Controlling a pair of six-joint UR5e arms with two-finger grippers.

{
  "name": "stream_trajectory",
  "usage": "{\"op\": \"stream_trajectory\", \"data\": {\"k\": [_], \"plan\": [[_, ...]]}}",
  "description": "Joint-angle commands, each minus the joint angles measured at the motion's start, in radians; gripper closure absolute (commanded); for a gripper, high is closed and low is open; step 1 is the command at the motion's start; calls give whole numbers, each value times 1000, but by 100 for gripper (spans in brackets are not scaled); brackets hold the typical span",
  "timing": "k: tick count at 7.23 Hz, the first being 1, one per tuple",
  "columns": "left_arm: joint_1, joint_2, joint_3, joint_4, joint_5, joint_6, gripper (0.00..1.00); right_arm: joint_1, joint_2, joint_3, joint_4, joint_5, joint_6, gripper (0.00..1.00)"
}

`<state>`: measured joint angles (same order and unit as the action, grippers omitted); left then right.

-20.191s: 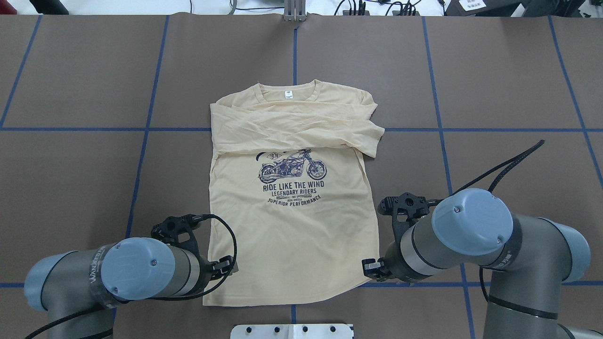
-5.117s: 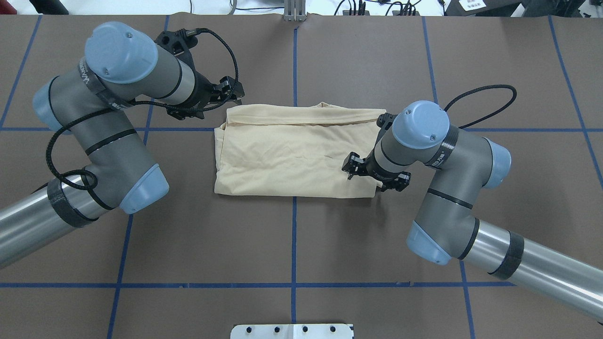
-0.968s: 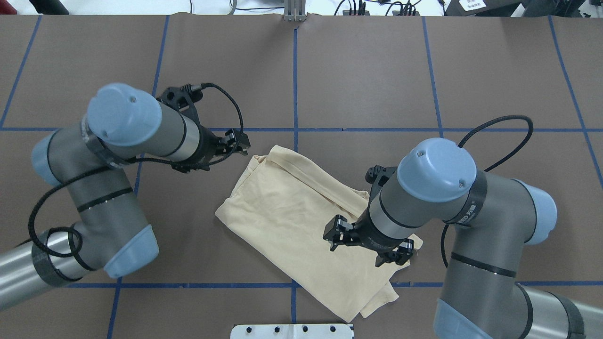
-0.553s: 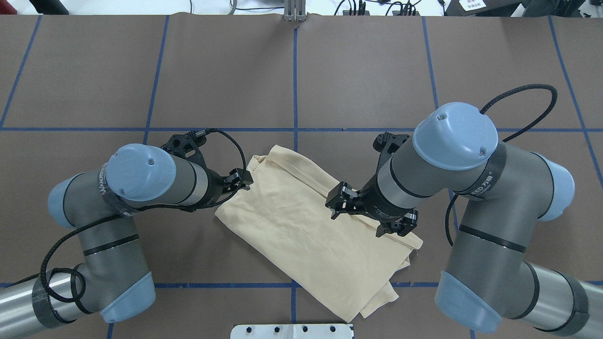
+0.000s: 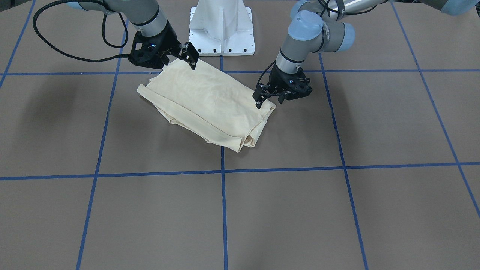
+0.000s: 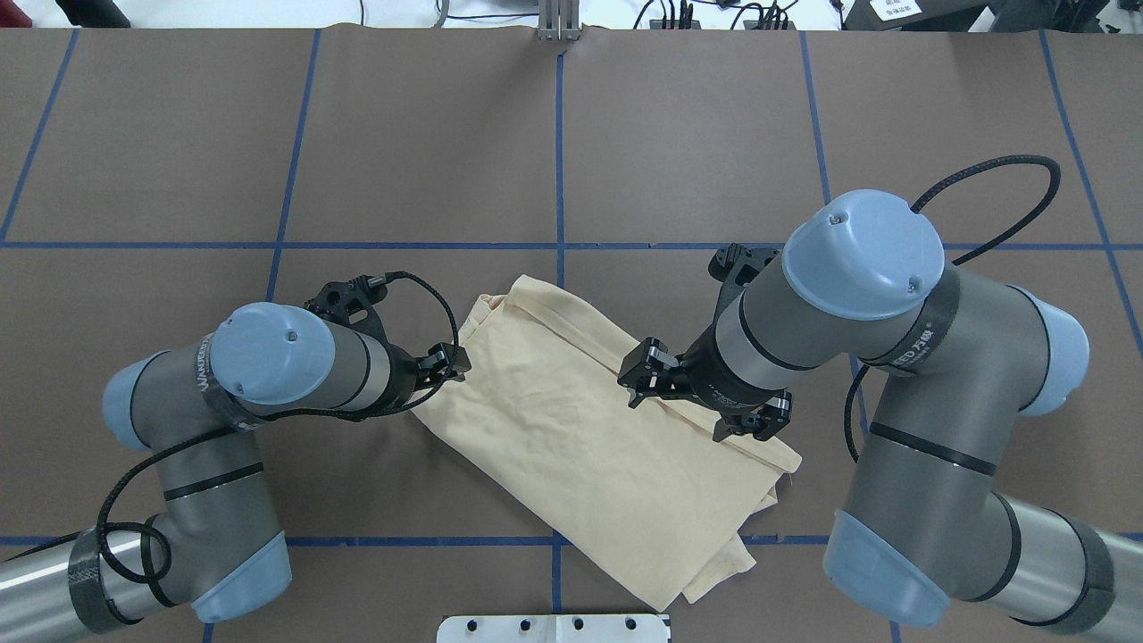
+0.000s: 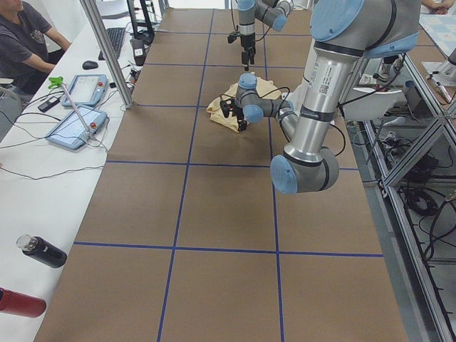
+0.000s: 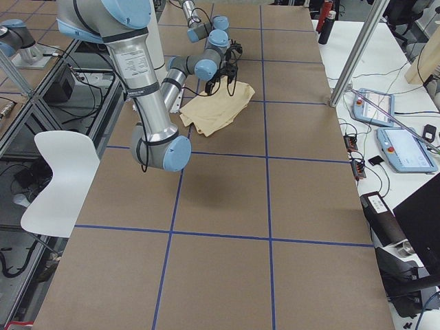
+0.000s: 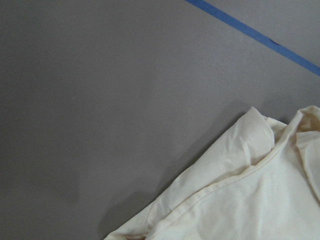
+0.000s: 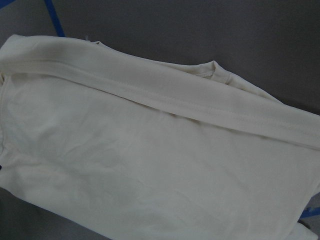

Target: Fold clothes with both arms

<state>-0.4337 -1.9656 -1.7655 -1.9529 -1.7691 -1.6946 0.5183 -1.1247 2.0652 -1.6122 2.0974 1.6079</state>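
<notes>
The whole shirt (image 5: 209, 99) will turn round still folded when I pull its corner, because its layers lie flat together along the long fold (image 5: 191, 114).
The cream-yellow shirt (image 6: 571, 446) lies folded into a long rectangle, turned diagonally on the brown table; its print and neck label are hidden inside the fold. It also shows in the front view (image 5: 210, 97) and fills the right wrist view (image 10: 150, 150). My left gripper (image 6: 451, 366) is low at the shirt's left edge, jaws apart, holding nothing; the left wrist view shows that corner (image 9: 250, 200). My right gripper (image 6: 701, 402) hovers open over the shirt's right part, holding nothing. In the front view the left gripper (image 5: 268, 99) is on the right and the right gripper (image 5: 176, 62) on the left.
The white pedestal base (image 5: 221, 30) stands close behind the shirt. Blue tape lines (image 6: 558, 134) divide the brown table cover. A side table holds tablets (image 7: 75, 125) and bottles (image 7: 43, 251), with an operator (image 7: 21, 35) seated beside it.
The left arm has swung away from the robot, its gripper now at the shirt's left edge. The right gripper has moved from the near right corner up over the shirt. The shirt has been folded up and turned diagonally.
</notes>
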Motion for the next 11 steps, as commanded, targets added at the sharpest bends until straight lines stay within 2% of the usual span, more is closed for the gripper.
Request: {"op": "stream_trajectory", "data": {"k": [1,2,5,11], "plan": [[4,-2,14,8,-1,3,1,0,3,-2,0,0,1,0],[6,-4,12,8,-3,3,4,0,5,-5,0,0,1,0],[6,-4,11,11,-3,3,30,2,9,-7,-3,-4,4,0],[7,-2,15,11,-4,6,30,5,8,-10,-3,-5,3,0]]}}
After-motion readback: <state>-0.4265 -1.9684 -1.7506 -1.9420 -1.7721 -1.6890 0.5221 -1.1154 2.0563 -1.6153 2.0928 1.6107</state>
